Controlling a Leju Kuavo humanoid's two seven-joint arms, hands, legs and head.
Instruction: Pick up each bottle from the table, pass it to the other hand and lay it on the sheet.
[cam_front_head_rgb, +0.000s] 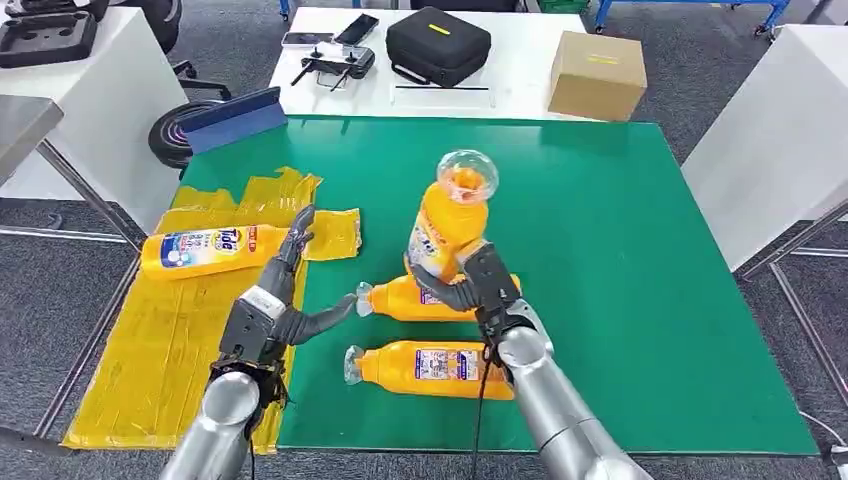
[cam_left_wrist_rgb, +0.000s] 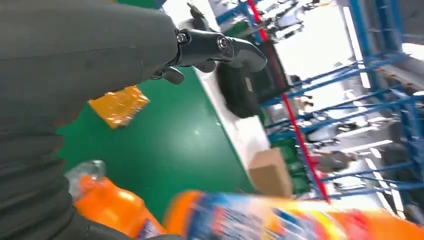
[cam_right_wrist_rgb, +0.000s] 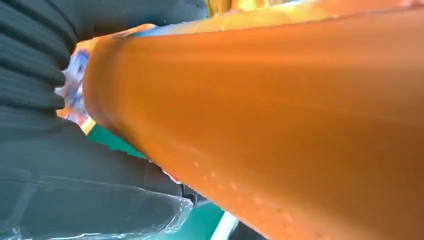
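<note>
The orange bottle (cam_front_head_rgb: 451, 221) has its colourful label (cam_left_wrist_rgb: 267, 217) facing my left gripper, so its Tide logo should point up when I lay it down on the sheet.
My right hand (cam_front_head_rgb: 485, 285) grips an orange bottle (cam_front_head_rgb: 448, 218) and holds it upright above the green table (cam_front_head_rgb: 620, 250), its clear cap end on top. Its orange side (cam_right_wrist_rgb: 280, 115) looms close in the right wrist view. Two more orange bottles lie on the table, one (cam_front_head_rgb: 425, 298) just behind the right hand and one (cam_front_head_rgb: 425, 367) nearer the front edge. A Tide bottle (cam_front_head_rgb: 208, 250) lies on the yellow sheet (cam_front_head_rgb: 170, 340). My left hand (cam_front_head_rgb: 280, 300) is open over the sheet's edge, fingers spread, holding nothing; its dark fingers (cam_left_wrist_rgb: 220, 47) show in the left wrist view.
Behind the green table stands a white table (cam_front_head_rgb: 520, 60) with a black case (cam_front_head_rgb: 438, 45), a cardboard box (cam_front_head_rgb: 598, 75), a controller and phones. A blue board (cam_front_head_rgb: 232, 120) leans at the back left. White tables flank both sides.
</note>
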